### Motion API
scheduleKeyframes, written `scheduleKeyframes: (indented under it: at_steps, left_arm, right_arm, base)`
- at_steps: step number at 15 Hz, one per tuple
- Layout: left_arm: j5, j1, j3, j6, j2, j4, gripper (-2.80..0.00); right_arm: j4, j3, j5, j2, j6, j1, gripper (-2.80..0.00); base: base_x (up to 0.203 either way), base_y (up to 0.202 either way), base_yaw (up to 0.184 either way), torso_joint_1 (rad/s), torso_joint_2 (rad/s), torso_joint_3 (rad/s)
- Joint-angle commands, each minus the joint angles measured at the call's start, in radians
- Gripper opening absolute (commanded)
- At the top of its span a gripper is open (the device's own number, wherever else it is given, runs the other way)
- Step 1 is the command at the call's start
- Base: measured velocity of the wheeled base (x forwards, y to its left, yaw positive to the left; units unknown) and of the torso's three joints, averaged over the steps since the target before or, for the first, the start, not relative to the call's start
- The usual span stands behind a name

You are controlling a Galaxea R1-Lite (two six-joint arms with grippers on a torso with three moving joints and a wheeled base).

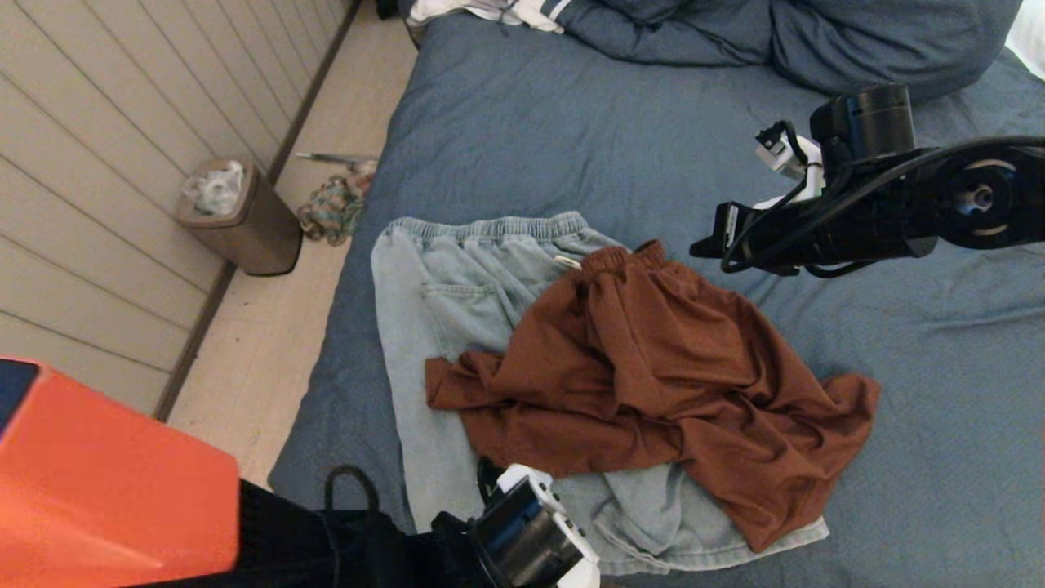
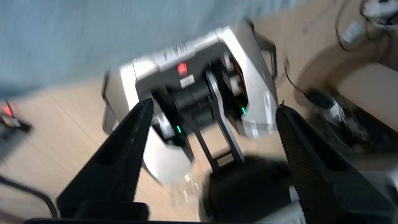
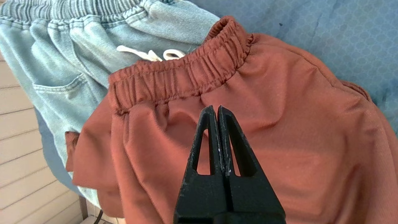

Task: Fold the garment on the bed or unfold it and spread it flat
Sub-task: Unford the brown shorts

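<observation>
The rust-brown garment's leg (image 1: 480, 384) is bunched up crooked across the denim shorts, so the robot's left gripper should reach outward, grab its near hem corner (image 1: 497, 459) and swing it closer.
A crumpled rust-brown garment (image 1: 645, 367) with an elastic waistband lies on the slate-blue bed (image 1: 506, 122), partly covering light-blue denim shorts (image 1: 441, 302). My right gripper (image 1: 695, 245) hovers at the brown waistband's far right end. In the right wrist view it (image 3: 216, 107) is shut with nothing in it, just over the brown fabric (image 3: 279, 124) below the waistband, with the denim (image 3: 77, 46) beyond. My left arm (image 1: 531, 531) sits low at the bed's near edge. Its gripper (image 2: 214, 104) is open and holds nothing, facing the floor and my own base (image 2: 199, 81).
A brown waste bin (image 1: 245, 220) and a heap of cloth (image 1: 331, 208) stand on the wooden floor left of the bed. Blue bedding (image 1: 775, 33) and a white striped item (image 1: 490, 10) lie at the bed's far end. An orange robot part (image 1: 98, 482) fills the near left.
</observation>
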Motion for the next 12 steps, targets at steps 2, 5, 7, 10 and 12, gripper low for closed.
scheduleKeyframes:
  at_steps: [2, 5, 7, 10, 12]
  left_arm:
    - [0.083, 0.075, -0.1, 0.048, 0.108, -0.037, 0.0]
    - [0.103, 0.205, -0.21, 0.074, 0.101, -0.037, 0.0]
    - [0.11, 0.285, -0.264, 0.09, 0.1, -0.032, 0.0]
    - [0.11, 0.309, -0.292, 0.107, 0.11, -0.033, 0.0]
    - [0.108, 0.308, -0.308, 0.107, 0.117, -0.026, 0.0]
  right_arm:
    - [0.002, -0.01, 0.001, 0.018, 0.001, -0.002, -2.8]
    - [0.004, -0.018, 0.001, 0.034, 0.001, -0.002, -2.8]
    - [0.002, -0.018, 0.001, 0.044, 0.002, 0.0, -2.8]
    - [0.001, -0.018, 0.003, 0.055, 0.003, 0.0, -2.8]
    - [0.001, -0.018, 0.003, 0.058, 0.004, 0.0, -2.8]
  base:
    - [0.0, 0.0, 0.0, 0.0, 0.0, 0.0]
    - [0.0, 0.0, 0.0, 0.0, 0.0, 0.0]
    - [0.0, 0.0, 0.0, 0.0, 0.0, 0.0]
    - [0.0, 0.0, 0.0, 0.0, 0.0, 0.0]
    - [0.0, 0.0, 0.0, 0.0, 0.0, 0.0]
